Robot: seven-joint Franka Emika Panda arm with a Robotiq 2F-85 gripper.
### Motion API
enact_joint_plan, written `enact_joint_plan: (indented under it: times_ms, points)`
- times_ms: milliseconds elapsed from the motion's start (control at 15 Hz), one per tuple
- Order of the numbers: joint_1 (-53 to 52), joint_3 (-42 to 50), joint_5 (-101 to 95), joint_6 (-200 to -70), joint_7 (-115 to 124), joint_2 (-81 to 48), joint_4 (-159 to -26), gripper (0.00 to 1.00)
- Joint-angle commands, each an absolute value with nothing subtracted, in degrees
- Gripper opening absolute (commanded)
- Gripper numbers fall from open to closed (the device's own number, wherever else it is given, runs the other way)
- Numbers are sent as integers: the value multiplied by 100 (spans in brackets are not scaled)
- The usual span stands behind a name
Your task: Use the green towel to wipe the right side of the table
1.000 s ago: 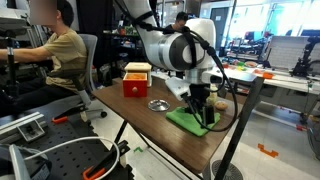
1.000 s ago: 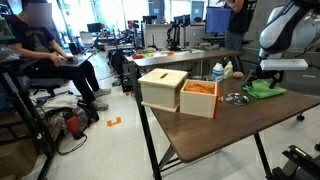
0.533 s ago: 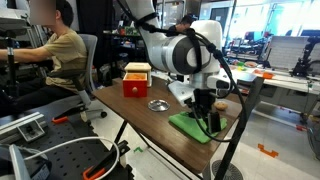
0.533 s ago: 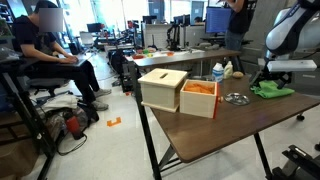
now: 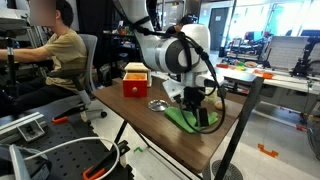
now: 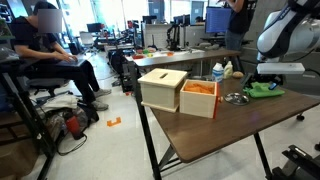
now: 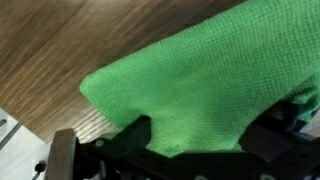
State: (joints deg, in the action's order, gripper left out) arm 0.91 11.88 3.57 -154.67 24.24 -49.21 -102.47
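The green towel under my gripper is near the table's edge. Next, I slide it farther along the wood, away from the round metal lid.
The green towel lies bunched on the brown table near its far end. It also shows in an exterior view and fills the wrist view. My gripper points down onto the towel, with its fingers open on either side of the cloth. The towel is loose under the fingers against the wood.
A red and wooden box stands at the end of the table away from the towel. A round metal lid lies beside the towel. Bottles stand behind the box. A seated person is beyond the table's end. The table edge is close to the towel.
The gripper moved slightly down and along the table, while the towel stayed in about the same place. The towel has stayed loose on the table.
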Motion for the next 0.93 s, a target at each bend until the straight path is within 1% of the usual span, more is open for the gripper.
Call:
enact_joint_plan:
  times_ms: [0, 333, 867]
  points:
    - [-121, 1102, 593, -15305, 2687, -5176, -9871, 100]
    - [-236, 1032, 684, -15208, 2851, -5181, -9705, 100]
    - [160, 1065, 689, -15240, 2553, -4922, -10112, 100]
